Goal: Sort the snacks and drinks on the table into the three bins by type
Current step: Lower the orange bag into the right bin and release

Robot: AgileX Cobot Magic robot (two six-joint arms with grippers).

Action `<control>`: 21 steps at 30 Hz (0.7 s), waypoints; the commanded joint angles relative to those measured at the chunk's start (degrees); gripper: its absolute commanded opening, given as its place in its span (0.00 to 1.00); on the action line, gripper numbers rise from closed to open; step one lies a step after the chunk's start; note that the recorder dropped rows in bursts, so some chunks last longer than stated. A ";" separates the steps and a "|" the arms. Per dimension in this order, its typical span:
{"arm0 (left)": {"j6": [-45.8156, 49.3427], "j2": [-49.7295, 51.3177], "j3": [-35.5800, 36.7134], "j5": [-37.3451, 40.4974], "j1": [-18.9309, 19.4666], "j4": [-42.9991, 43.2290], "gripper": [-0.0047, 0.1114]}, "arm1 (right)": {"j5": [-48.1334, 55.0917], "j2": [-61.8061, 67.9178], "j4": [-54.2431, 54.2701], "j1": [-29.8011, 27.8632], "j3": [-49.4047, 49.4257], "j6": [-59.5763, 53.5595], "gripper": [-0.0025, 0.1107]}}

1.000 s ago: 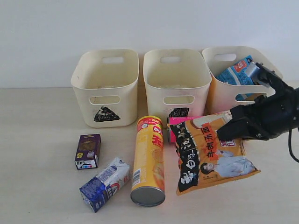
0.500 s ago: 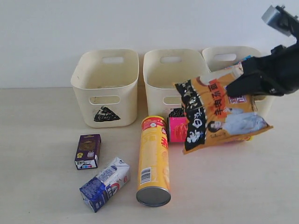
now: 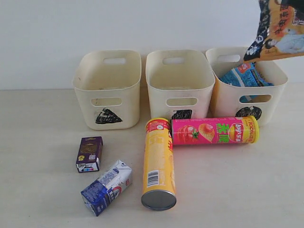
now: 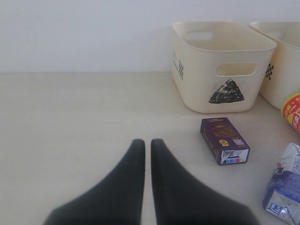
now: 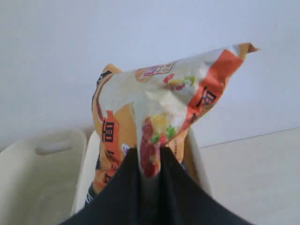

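Note:
My right gripper continues to go down and lets go inside, because the orange bag (image 3: 279, 34) is hanging above the circle bin's rim and there is open space beside the blue bag (image 3: 221, 69).
My right gripper (image 5: 149, 152) is shut on the orange bag (image 5: 159, 112), which hangs high above the circle bin (image 3: 247, 97); that bag (image 3: 281, 28) shows at the exterior view's top right corner. The blue bag (image 3: 242, 76) lies inside the circle bin. A pink can (image 3: 214, 131) lies in front of the square bin (image 3: 179, 83), and a yellow can (image 3: 158, 164) lies beside it. The purple carton (image 3: 89, 153) and the blue-and-white carton (image 3: 107, 186) rest before the triangle bin (image 3: 108, 88). My left gripper (image 4: 147, 143) is shut on nothing, above bare table left of the purple carton (image 4: 224, 140).
The three bins stand in a row against the white wall. The cartons and cans fill the front middle of the table (image 3: 38, 142).
My right gripper has lifted the orange bag off the table and up above the circle bin. That uncovered the pink can. The yellow can shifted slightly.

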 commanded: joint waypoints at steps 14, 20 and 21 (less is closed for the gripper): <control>0.02 -0.11 0.23 -1.04 -0.20 -0.26 0.07 | -8.75 20.04 -2.77 -0.05 -11.38 -0.10 0.02; 0.02 -0.11 0.23 -1.04 -0.20 -0.26 0.07 | -3.24 25.82 -2.77 -0.05 -16.79 -0.10 0.02; 0.02 -0.11 0.23 -1.04 -0.20 -0.26 0.07 | -2.66 26.59 -2.67 -0.05 -17.41 -0.10 0.02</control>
